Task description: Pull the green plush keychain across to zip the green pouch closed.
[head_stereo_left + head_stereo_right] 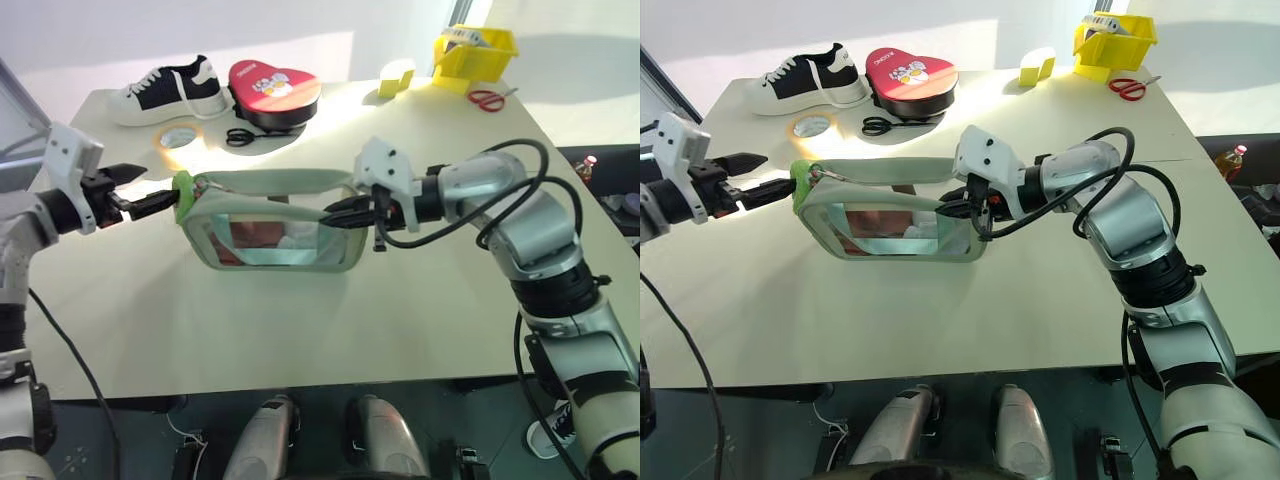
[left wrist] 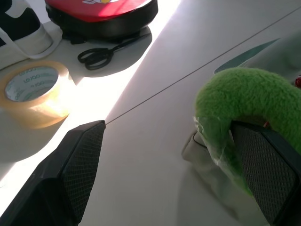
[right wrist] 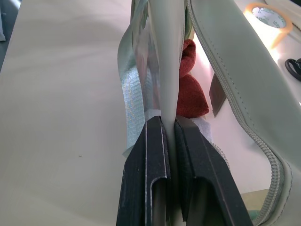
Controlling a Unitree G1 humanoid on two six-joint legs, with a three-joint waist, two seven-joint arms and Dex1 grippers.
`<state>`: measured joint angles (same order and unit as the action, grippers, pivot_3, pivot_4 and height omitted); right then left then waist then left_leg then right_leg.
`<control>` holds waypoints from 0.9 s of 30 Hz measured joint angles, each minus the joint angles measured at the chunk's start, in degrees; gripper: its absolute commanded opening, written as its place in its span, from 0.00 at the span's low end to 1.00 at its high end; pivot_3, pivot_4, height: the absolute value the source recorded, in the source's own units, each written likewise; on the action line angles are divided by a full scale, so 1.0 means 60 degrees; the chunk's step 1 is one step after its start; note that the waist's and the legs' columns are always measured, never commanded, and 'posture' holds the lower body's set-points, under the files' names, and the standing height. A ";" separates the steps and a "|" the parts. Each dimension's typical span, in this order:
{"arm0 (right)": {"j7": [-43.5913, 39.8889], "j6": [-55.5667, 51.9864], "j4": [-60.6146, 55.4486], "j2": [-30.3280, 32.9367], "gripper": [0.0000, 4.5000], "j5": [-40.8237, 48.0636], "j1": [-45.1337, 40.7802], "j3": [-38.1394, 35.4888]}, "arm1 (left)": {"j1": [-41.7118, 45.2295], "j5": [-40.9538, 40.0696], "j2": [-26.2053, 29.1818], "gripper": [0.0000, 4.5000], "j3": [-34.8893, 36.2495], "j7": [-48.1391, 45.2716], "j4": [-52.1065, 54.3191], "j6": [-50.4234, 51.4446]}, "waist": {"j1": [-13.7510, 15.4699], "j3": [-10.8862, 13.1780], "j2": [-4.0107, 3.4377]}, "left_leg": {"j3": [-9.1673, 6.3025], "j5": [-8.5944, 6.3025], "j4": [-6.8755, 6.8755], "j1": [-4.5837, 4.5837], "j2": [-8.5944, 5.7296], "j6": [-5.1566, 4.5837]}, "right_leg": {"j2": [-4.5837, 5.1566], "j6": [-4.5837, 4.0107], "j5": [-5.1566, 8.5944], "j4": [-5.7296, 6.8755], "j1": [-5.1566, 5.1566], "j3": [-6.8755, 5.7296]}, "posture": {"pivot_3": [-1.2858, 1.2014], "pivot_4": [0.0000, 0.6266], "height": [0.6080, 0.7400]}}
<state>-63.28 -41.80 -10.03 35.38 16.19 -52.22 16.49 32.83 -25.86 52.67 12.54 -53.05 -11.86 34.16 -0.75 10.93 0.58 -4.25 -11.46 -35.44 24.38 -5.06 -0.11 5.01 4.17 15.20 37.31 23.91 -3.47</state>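
Note:
The green plush keychain point(image 1: 183, 194) is hanging off the end of the pouch, so next my left gripper flips it onto the top and holds that corner point(image 1: 201, 212) while my right gripper pulls.
The green pouch point(image 1: 272, 181) stands on the table with its clear window facing me and its top gaping. Red and white contents show inside. My right gripper point(image 1: 335, 213) is shut on the pouch's near top rim at its right end; in the right wrist view the two pads point(image 3: 153, 155) pinch the pale green edge point(image 3: 165, 70). The green plush keychain point(image 1: 183, 197) hangs at the pouch's left end. My left gripper point(image 1: 150, 190) is open beside it. In the left wrist view the keychain point(image 2: 249, 94) lies against one finger point(image 2: 265, 174), with the other finger well apart.
Behind the pouch lie a tape roll point(image 1: 178, 137), black scissors point(image 1: 240, 137), a red heart-shaped tin point(image 1: 272, 85) and a black-and-white shoe point(image 1: 170, 90). A yellow bin point(image 1: 475, 50), a small yellow box point(image 1: 397, 77) and red scissors point(image 1: 488, 98) sit at the far right.

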 measured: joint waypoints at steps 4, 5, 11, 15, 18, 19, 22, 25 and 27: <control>0.0024 -0.0009 -0.0006 -0.0001 0.00 -0.0031 0.0000 0.0003 | 0.0034 0.0070 -0.0294 0.94 -0.0178 -0.0092 -0.0163 -0.0032 | 0.0004 0.0000 0.0000 | 0.0000 0.0000 -0.0017 0.0001 0.0000 -0.0001 | 0.0000 0.0000 0.0000 0.0003 -0.0004 0.0000 | 0.52 0.24 1.00; 0.0036 -0.0012 -0.0006 -0.0001 0.00 -0.0036 0.0000 0.0003 | 0.0051 0.0077 -0.0340 0.88 -0.0225 -0.0118 -0.0170 -0.0047 | 0.0006 0.0000 0.0000 | 0.0000 0.0000 -0.0020 0.0000 0.0000 -0.0001 | 0.0000 0.0000 0.0000 0.0003 -0.0006 0.0000 | 0.52 0.24 1.00; 0.0124 -0.0020 -0.0006 -0.0004 0.00 -0.0039 0.0000 0.0014 | 0.0287 0.0072 -0.0405 0.32 -0.0348 -0.0227 -0.0248 -0.0142 | 0.0003 0.0000 0.0001 | -0.0001 -0.0001 -0.0034 0.0001 0.0001 -0.0001 | -0.0002 -0.0002 -0.0002 0.0010 -0.0008 0.0000 | 0.52 0.24 1.00; 0.0197 -0.0020 -0.0006 -0.0008 0.00 -0.0041 -0.0001 0.0014 | 0.0313 0.0051 -0.0400 0.01 -0.0348 -0.0298 -0.0245 -0.0118 | 0.0005 0.0000 0.0001 | 0.0000 -0.0001 -0.0035 0.0001 0.0001 -0.0001 | -0.0002 -0.0002 -0.0002 0.0011 -0.0008 0.0000 | 0.52 0.24 1.00; 0.0249 -0.0011 0.0012 -0.0006 0.00 -0.0057 -0.0003 0.0012 | 0.0814 -0.0009 -0.0327 0.01 -0.0347 -0.0348 -0.0245 0.0125 | 0.0010 0.0003 0.0014 | -0.0002 -0.0001 -0.0046 0.0004 0.0002 -0.0001 | -0.0004 -0.0002 -0.0002 0.0022 -0.0007 0.0000 | 0.52 0.24 1.00; 0.0262 -0.0001 0.0029 -0.0005 0.00 -0.0065 -0.0005 0.0012 | 0.1151 -0.0044 -0.0257 0.01 -0.0347 -0.0378 -0.0245 0.0238 | 0.0013 0.0003 0.0015 | -0.0002 -0.0001 -0.0051 0.0004 0.0002 -0.0001 | -0.0004 -0.0002 -0.0002 0.0024 -0.0007 0.0000 | 0.52 0.24 1.00; 0.0282 0.0065 0.0073 -0.0038 0.00 -0.0094 -0.0015 0.0018 | 0.2303 -0.0235 -0.0014 0.01 -0.0375 -0.0709 -0.0029 0.0625 | 0.0011 0.0006 0.0021 | -0.0001 -0.0005 -0.0071 0.0006 0.0000 -0.0008 | -0.0006 0.0004 -0.0005 0.0025 -0.0017 -0.0001 | 0.52 0.24 1.00; 0.0298 0.0162 0.0231 -0.0116 0.00 -0.0161 -0.0026 0.0023 | 0.2730 -0.0611 0.0095 0.01 -0.0693 -0.1456 0.0819 0.1096 | -0.0021 0.0006 0.0017 | 0.0006 -0.0014 -0.0079 0.0001 0.0000 -0.0021 | -0.0005 0.0008 -0.0006 0.0024 -0.0026 0.0005 | 0.52 0.24 1.00; 0.0303 0.0183 0.0256 -0.0152 0.00 -0.0224 -0.0029 0.0034 | 0.2577 -0.0546 0.0106 0.01 -0.1200 -0.1849 0.1110 0.1083 | -0.0026 0.0006 0.0017 | 0.0006 -0.0012 -0.0080 -0.0001 0.0003 -0.0020 | -0.0009 0.0007 -0.0006 0.0031 -0.0024 0.0006 | 0.52 0.24 1.00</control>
<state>-61.46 -40.70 -8.50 34.47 14.85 -52.39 16.70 48.29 -29.13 53.31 5.34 -64.14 -5.20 40.66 -0.90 10.96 0.68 -4.21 -11.53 -35.92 24.37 -5.04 -0.23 4.95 4.21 15.16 37.49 23.76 -3.44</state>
